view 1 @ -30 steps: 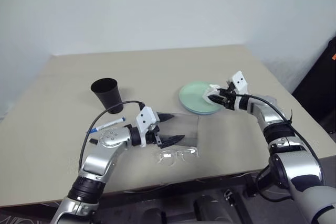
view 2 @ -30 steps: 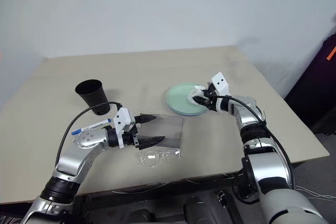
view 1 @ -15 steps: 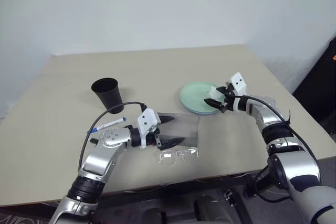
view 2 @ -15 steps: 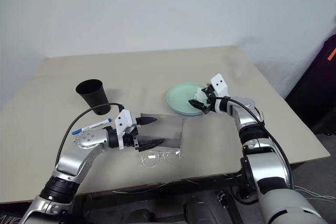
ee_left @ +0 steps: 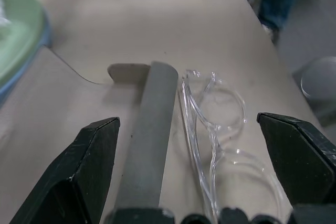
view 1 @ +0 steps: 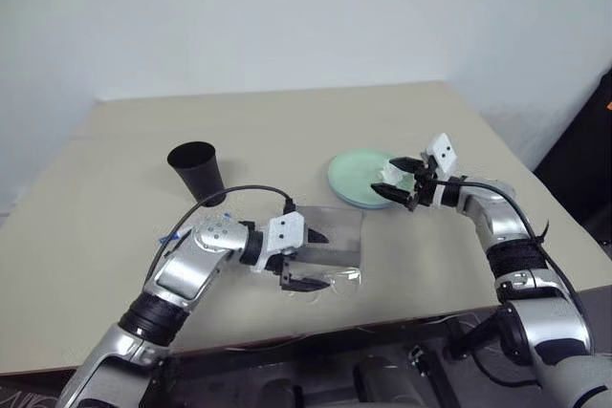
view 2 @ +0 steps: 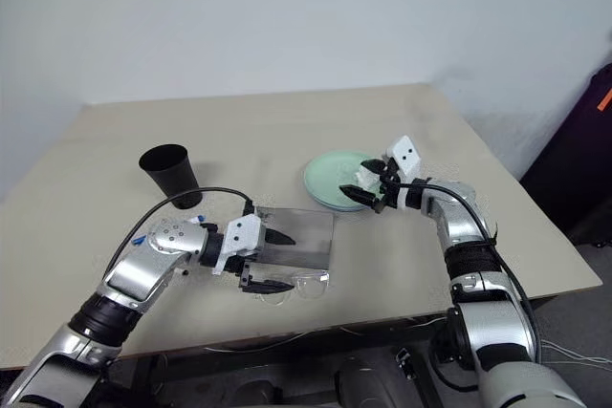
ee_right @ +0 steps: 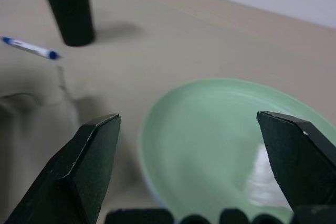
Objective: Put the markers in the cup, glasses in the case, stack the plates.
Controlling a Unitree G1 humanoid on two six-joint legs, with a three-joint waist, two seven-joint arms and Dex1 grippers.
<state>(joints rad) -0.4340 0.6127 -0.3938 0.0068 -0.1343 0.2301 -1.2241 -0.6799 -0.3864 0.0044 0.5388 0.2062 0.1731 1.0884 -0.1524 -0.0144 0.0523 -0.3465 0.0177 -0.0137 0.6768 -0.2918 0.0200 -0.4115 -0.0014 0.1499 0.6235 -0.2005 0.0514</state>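
Note:
The grey case's near edge [ee_left: 150,129] is between my left gripper's fingers along with the clear glasses [ee_left: 212,129], so next I move past that edge and straddle only the glasses.
My left gripper [view 1: 310,260] stands open over the near edge of the grey case [view 1: 333,231], with the clear glasses [ee_left: 215,129] lying on the table between its fingers, untouched. The mint green plate [view 1: 352,175] rests on the light blue plate [ee_left: 46,31], whose rim peeks out underneath. My right gripper [view 1: 394,180] is open at the green plate's right edge, empty. The black cup [view 1: 197,172] stands upright at the back left. A white marker with a blue cap [ee_right: 29,48] lies near the cup, mostly hidden behind my left arm.
A small white paper wad [view 1: 390,174] lies on the green plate between the right gripper's fingers. The beige table [view 1: 287,121] has free room at the back and right. Its front edge runs just below the glasses.
My right gripper opened, let go of the white wad onto the green plate and drew back a little. My left gripper turned to straddle the glasses.

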